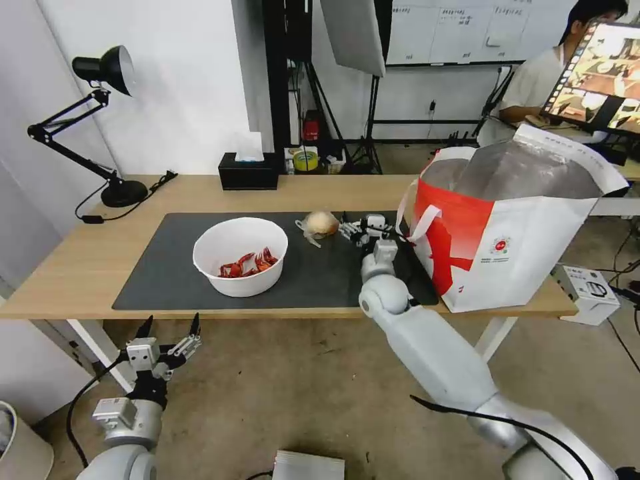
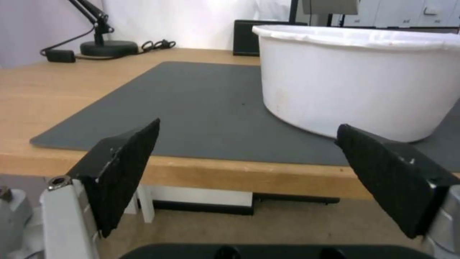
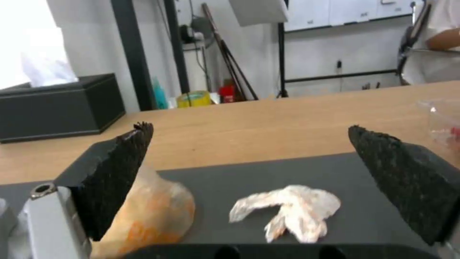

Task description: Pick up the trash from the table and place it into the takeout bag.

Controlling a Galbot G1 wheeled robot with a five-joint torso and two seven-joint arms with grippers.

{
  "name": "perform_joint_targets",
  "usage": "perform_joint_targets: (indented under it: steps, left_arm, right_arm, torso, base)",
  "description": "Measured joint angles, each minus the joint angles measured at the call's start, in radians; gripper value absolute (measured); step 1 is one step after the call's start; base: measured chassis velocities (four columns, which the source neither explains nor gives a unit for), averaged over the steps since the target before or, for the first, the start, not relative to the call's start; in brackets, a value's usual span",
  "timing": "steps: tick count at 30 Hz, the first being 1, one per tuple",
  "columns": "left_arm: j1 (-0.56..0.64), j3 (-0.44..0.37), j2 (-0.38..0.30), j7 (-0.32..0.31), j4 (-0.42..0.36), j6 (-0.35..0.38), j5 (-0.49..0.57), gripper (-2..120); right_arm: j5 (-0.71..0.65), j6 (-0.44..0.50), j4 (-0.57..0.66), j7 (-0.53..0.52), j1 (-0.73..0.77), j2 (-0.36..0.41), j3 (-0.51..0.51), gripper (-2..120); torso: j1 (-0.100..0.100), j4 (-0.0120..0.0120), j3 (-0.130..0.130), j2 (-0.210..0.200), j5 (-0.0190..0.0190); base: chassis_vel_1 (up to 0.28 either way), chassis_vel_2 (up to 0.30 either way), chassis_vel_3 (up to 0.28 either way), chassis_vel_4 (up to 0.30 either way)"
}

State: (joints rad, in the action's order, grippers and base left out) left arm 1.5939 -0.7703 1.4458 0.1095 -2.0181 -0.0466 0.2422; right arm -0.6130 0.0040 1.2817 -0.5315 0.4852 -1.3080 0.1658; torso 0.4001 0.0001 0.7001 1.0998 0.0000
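Note:
The small white tissue wad's twisted arm is arching off the mat, so I expect the wad to stay crumpled and poke out sideways when I lift it.
On the table [image 1: 200, 193] lies a dark mat [image 1: 160, 273]. A white bowl [image 1: 240, 257] with red crayfish shells stands on it, and the left wrist view shows its wall [image 2: 359, 79] close up. A beige ball [image 1: 320, 223] in clear film lies further right. My right gripper [image 1: 353, 230] hovers open low over the mat between ball and takeout bag [image 1: 507, 227]. Between its fingers [image 3: 115, 172] I see the ball [image 3: 153, 212] and a small white tissue wad [image 3: 292, 210]. A clear plastic edge [image 3: 443, 122] shows beyond them. My left gripper [image 1: 170, 333] hangs open in front of the table's front edge.
A black tissue box [image 1: 248, 172] stands at the table's back edge, and a black desk lamp [image 1: 120, 190] at the back left. The bag stands open at the table's right end, foil lining showing. A person sits at a monitor far right behind.

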Motion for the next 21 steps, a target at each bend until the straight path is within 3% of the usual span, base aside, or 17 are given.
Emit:
perform_joint_targets:
  steps: [5, 9, 21]
  left_arm:
    - [-0.004, 0.0, -0.004, 0.0, 0.0, 0.002, 0.0, 100]
    - [-0.002, 0.0, -0.003, 0.0, 0.0, 0.003, 0.0, 100]
    - [0.001, -0.01, -0.005, 0.001, 0.006, 0.003, 0.007, 100]
  right_arm:
    - [-0.027, -0.092, -0.007, -0.049, -0.048, 0.017, 0.036, 100]
    - [-0.1, -0.228, -0.03, -0.112, -0.111, 0.03, 0.084, 100]
    - [-0.204, -0.302, -0.094, -0.15, -0.2, 0.034, 0.152, 100]
  torso:
    - [0.0, -0.0001, 0.0, 0.0, -0.0001]
    - [0.0, -0.0002, 0.0, 0.0, 0.0]
    - [0.0, -0.0001, 0.0, 0.0, -0.0001]
  base:
    - [0.0, 0.0, 0.0, 0.0]
    - [0.0, 0.0, 0.0, 0.0]
    - [0.0, 0.0, 0.0, 0.0]
